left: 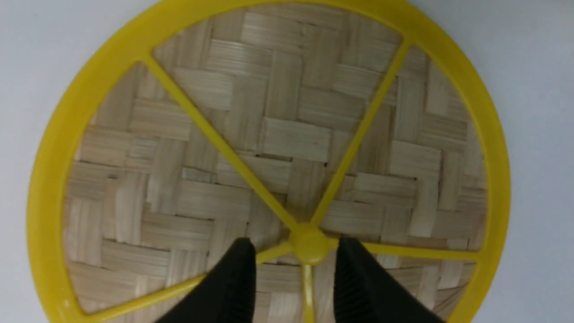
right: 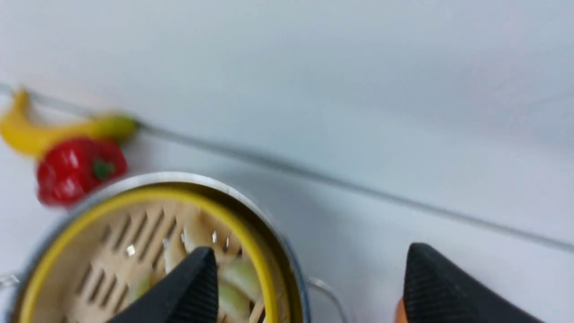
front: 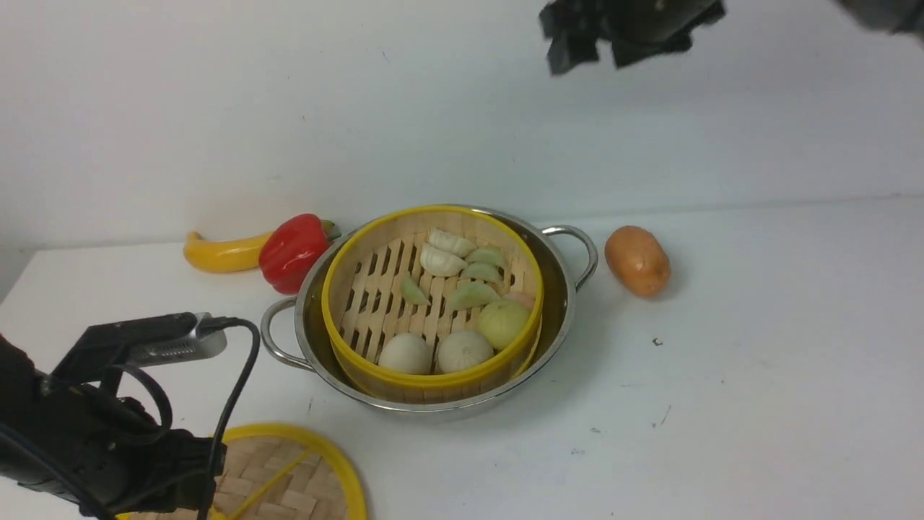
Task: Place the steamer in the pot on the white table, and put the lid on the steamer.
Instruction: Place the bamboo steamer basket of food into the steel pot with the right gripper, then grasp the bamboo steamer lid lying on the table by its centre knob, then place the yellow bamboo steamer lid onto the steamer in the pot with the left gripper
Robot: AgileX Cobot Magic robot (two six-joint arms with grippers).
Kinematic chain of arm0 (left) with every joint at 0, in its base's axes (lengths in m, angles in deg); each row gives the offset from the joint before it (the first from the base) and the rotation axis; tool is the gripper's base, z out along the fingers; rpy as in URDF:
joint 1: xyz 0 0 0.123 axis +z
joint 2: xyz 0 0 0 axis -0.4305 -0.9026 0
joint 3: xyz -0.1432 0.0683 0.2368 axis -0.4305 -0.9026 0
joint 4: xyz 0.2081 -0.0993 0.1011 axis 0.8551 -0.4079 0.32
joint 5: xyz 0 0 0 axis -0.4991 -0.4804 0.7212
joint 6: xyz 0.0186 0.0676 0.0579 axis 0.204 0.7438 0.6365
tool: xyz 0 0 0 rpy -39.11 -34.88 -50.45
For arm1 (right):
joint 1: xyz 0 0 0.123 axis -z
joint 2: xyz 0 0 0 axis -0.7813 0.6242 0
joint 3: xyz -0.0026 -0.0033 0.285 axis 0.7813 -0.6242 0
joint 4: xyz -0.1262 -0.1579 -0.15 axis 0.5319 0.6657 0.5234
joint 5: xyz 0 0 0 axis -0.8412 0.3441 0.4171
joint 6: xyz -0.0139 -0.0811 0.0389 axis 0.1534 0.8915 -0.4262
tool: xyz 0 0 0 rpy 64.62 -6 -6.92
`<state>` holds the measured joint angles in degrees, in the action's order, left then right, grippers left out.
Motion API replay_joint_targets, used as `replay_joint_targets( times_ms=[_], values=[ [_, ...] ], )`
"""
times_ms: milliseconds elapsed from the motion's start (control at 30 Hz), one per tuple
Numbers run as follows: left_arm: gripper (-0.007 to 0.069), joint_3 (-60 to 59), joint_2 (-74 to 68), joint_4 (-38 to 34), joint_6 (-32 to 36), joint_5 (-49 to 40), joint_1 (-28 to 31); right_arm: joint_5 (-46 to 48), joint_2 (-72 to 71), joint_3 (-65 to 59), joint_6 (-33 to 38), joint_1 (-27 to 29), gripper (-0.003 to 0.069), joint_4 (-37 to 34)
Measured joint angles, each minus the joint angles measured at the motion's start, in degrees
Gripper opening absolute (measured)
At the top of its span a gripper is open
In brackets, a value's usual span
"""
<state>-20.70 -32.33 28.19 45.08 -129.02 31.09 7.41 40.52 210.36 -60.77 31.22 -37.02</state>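
The buns and dumplings (front: pixel 464 350) are lower than the steamer's yellow rim, so the lid (front: pixel 290 481) will fit flush and cover all of them when I bring it down.
The steamer (front: pixel 433 377) sits inside the pot (front: pixel 564 289) at the middle of the white table (front: pixel 758 375), with dumplings and buns on its slatted floor. The lid (front: pixel 303 477) lies flat on the table at the near left, apart from the pot. In the left wrist view the lid (left: pixel 291 134) fills the frame. My left gripper (left: pixel 294 244) is open just above it, one finger on each side of the centre knob (left: pixel 310 244). My right gripper (front: pixel 621 36) is open and empty, high above the pot's far right. In the right wrist view it (right: pixel 311 251) is above the steamer's rim (right: pixel 148 195).
A yellow banana (front: pixel 220 254) and a red pepper (front: pixel 292 251) lie left of the pot by the back wall. A potato (front: pixel 637 260) lies just right of the pot's right handle (front: pixel 581 249). My left arm and its cable cover the near left corner.
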Motion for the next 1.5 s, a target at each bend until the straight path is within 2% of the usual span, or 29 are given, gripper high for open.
replay_joint_targets(
  times_ms=[267,367,400,500,533,567,667,800,867,1000,1167,1300,1500],
  values=[
    [0.0235,0.0,-7.85,-2.22,1.39,0.0,0.0,0.0,-10.8,0.04,1.76,5.06,0.053,-4.13],
    [0.0193,0.24,-8.85,-2.61,1.43,-0.3,0.0,0.0,-12.46,0.04,2.21,5.34,0.053,-4.42],
    [0.0146,0.41,-8.98,-2.82,1.5,-0.61,0.0,0.0,-12.96,0.04,2.25,5.34,0.053,-4.64],
    [0.0115,1.0,-8.98,-2.07,1.68,-1.17,0.0,0.0,-13.5,-0.02,2.41,5.34,0.053,-5.08],
    [0.0115,1.78,-8.98,-0.6,1.68,-1.71,0.0,0.06,-13.9,-0.41,2.47,5.34,0.053,-5.09],
    [0.0115,3.78,-8.2,4.18,1.09,-5.42,0.0,0.07,-15.14,-1.95,2.75,5.34,0.053,-4.7],
    [0.0115,9.15,-5.22,10.95,-2.57,-13.9,0.0,0.07,-18.07,-5.95,3.74,5.34,0.053,-1.87],
    [0.0115,18.64,-0.16,15.65,-6.42,-19.82,-1.26,0.07,-24.38,-13.94,4.19,5.34,0.053,4.92],
    [0.0115,23.67,0.32,16.29,-6.68,-19.78,-3.79,0.01,-27.7,-18.03,4.17,5.34,0.053,7.72],
    [0.0115,33.69,-3.63,16.24,-6.76,-18.78,-12.85,0.01,-36.2,-29.0,4.26,5.34,0.0521,10.49],
    [0.0115,48.95,-17.67,16.48,-7.12,-18.9,-22.0,0.01,-48.22,-45.53,4.38,5.34,0.0477,10.64],
    [0.0115,59.96,-28.88,20.05,-7.53,-21.72,-25.87,0.18,-57.47,-58.27,2.91,5.34,0.0433,10.75],
    [0.0115,70.25,-37.25,23.02,-7.54,-23.48,-27.61,0.4,-68.27,-68.55,0.43,5.34,0.0377,11.6]
  ],
)
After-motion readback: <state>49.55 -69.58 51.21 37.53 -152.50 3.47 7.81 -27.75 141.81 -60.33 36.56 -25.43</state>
